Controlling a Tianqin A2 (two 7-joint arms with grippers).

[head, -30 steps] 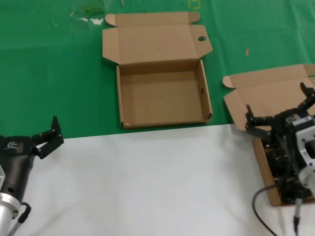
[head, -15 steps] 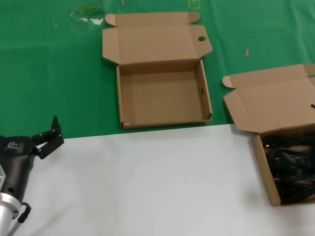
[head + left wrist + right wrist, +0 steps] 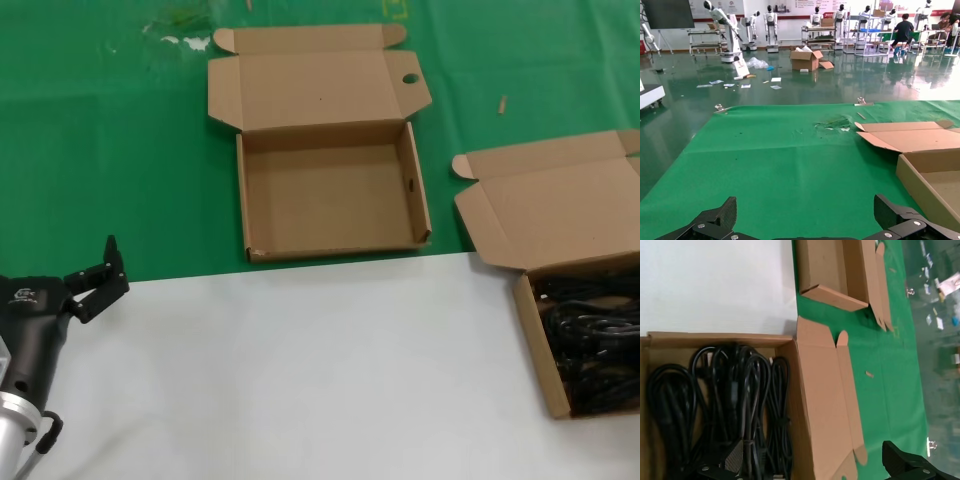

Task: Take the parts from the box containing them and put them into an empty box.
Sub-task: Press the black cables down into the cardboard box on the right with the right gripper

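Observation:
The black power cord (image 3: 779,405) has loops that narrow at a tied middle (image 3: 782,421), so it will stay coiled and leave the others behind when I lift it.
Several black power cords (image 3: 590,345) lie bundled in the cardboard box (image 3: 530,345) at the right edge, its lid (image 3: 560,215) open. The empty box (image 3: 330,190), with a round hole in one flap (image 3: 411,79), sits open at the middle back. My right gripper (image 3: 817,465) is out of the head view. In the right wrist view it is open wide, one fingertip over the cords (image 3: 725,405), the other beyond the box's lid (image 3: 825,400). My left gripper (image 3: 105,275) is open and empty, parked at the front left; in its wrist view (image 3: 807,222) it faces the green mat.
The front of the table is white, the back a green mat (image 3: 120,150). A small wood-coloured scrap (image 3: 503,104) lies on the mat right of the empty box. The empty box's corner (image 3: 935,175) shows in the left wrist view.
A second ago my right gripper hung over the cord box in the head view. It has since moved off past the right edge, uncovering the cords. The left arm has not moved.

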